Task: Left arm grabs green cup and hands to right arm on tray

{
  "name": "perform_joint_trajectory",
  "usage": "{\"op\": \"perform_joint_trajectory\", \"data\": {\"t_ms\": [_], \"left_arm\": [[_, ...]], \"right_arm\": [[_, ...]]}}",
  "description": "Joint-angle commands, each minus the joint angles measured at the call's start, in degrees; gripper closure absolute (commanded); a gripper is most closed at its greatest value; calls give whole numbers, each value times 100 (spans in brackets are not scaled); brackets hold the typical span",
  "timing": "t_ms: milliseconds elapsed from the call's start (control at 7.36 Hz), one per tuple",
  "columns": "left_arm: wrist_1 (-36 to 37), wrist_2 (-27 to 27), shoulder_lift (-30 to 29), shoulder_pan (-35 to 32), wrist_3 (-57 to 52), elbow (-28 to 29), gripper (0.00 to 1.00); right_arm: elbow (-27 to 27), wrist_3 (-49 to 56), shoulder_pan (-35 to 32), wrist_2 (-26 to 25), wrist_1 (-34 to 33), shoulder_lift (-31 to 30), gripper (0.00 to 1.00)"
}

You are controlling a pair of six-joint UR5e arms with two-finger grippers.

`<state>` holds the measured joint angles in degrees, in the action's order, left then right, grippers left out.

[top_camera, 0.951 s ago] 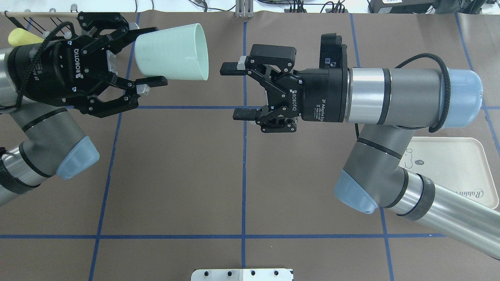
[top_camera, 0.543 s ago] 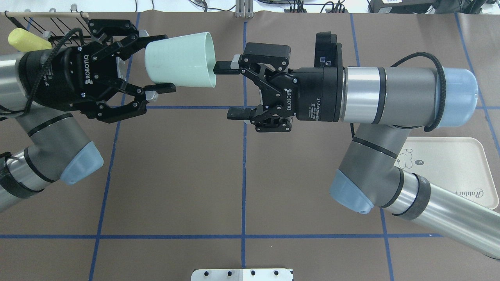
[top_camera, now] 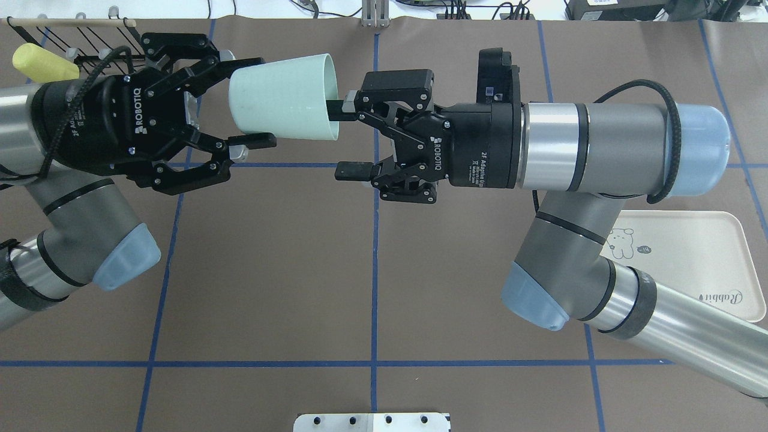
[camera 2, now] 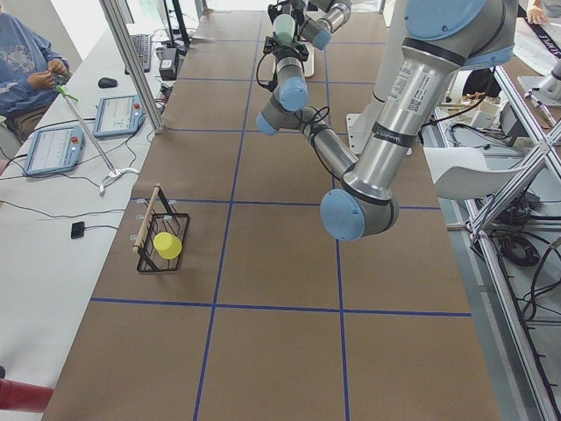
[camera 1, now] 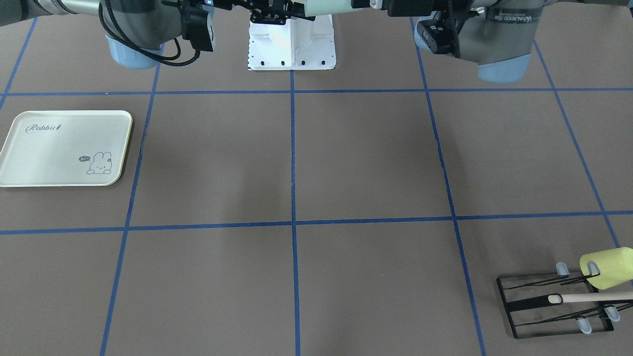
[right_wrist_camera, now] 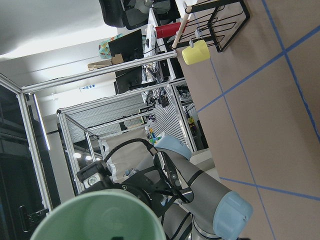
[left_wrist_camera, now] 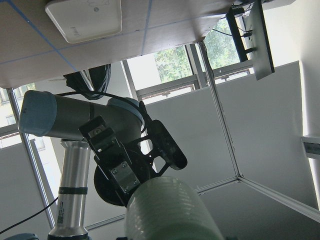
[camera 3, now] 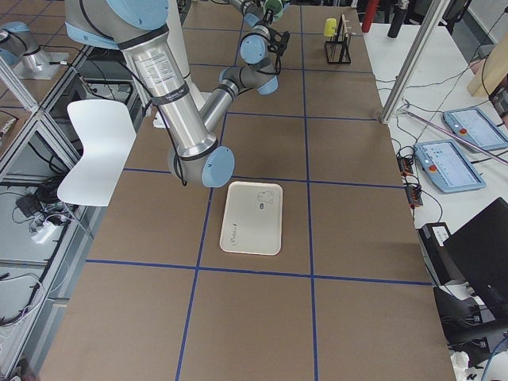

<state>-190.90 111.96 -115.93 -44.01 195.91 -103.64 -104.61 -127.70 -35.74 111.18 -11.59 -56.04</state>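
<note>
My left fingers surround the green cup's base; they should release and retreat once my right gripper pinches the cup's rim.
The green cup (top_camera: 282, 96) lies on its side in the air, mouth toward the right arm. My left gripper (top_camera: 257, 101) is shut on the cup's base end. My right gripper (top_camera: 343, 141) is open at the cup's mouth. Its upper finger (top_camera: 343, 110) reaches inside the rim and its lower finger (top_camera: 353, 172) sits outside, below the cup. The cup fills the bottom of the left wrist view (left_wrist_camera: 170, 210) and the right wrist view (right_wrist_camera: 100, 215). The cream tray (top_camera: 708, 264) lies on the table under the right arm, with nothing on it (camera 1: 64, 148).
A black wire rack (camera 1: 554, 306) with a yellow-green cup (camera 1: 606, 267) and a wooden stick stands at the table's far corner on my left (top_camera: 42, 63). The white robot base plate (top_camera: 372, 422) is at the near edge. Blue tape lines cross the brown table.
Both arms have closed in on each other. The cup has moved right, and the right gripper's upper finger has gone from outside the cup to inside its mouth.
</note>
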Motion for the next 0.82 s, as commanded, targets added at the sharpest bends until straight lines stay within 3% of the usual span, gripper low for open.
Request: {"op": "perform_joint_trajectory", "data": {"t_ms": [0,136,272,408,543,679], "left_arm": [[9,-8,0,59,0,10,100],[9,-16,17,120,-9,11,100],[9,-8,17,129,-9,19,100],[9,-8,26,129,-18,19,97],[9,1,26,129,-35,11,2],[1,10,70,129,-53,11,0]], "right_arm": [[-33,0,5,0,8,14,67],[-42,0,5,0,16,23,75],[-42,0,5,0,17,23,95],[-50,0,5,0,17,14,100],[-68,-9,5,0,17,14,100],[-77,-9,5,9,17,5,100]]}}
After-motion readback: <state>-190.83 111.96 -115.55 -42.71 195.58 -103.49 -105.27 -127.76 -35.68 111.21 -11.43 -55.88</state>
